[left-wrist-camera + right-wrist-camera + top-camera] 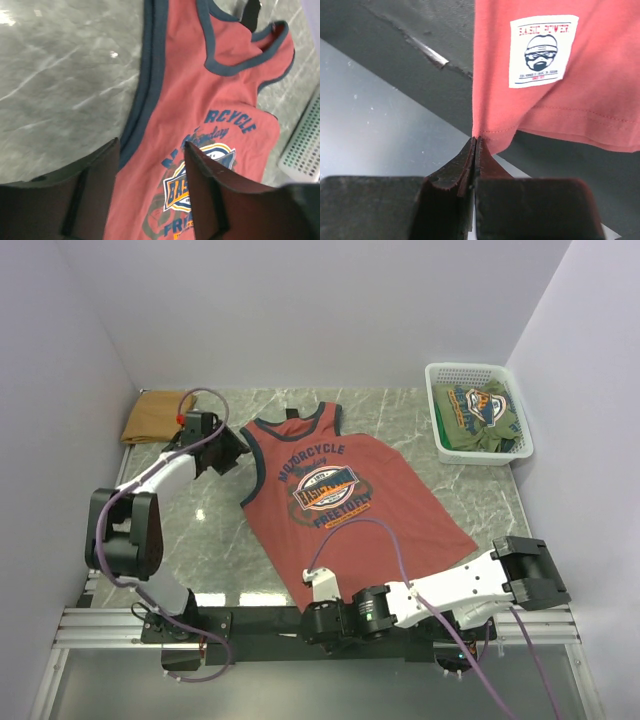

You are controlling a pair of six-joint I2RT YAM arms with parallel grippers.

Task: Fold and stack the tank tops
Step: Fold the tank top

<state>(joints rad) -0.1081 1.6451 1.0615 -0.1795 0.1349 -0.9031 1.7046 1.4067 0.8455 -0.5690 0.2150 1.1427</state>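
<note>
My gripper is about to carry the rust-red tank top's side (pixel 266 525) inward. The side will fold flat in both layers, because front and back trim (pixel 150 75) line up at the armhole.
The rust-red tank top (pixel 330 500) lies spread flat on the marble table, neck toward the back, chest print facing up. My left gripper (pixel 238 450) hovers open over its left armhole trim (pixel 145 95); in the left wrist view the gripper (pixel 152 147) has cloth showing between its fingers, which are apart. My right gripper (pixel 314 582) is at the near-left hem corner. In the right wrist view the gripper (pixel 475 139) is shut on that corner of the red tank top (pixel 560 100), beside a white sewn label (pixel 542 50). The tan-brown tank top (pixel 155 415) lies folded at the back left.
A white mesh basket (pixel 478 372) at the back right holds a green printed shirt (pixel 478 412). White walls close in on the left, the back and the right. The metal rail (pixel 100 625) with the arm bases runs along the near edge.
</note>
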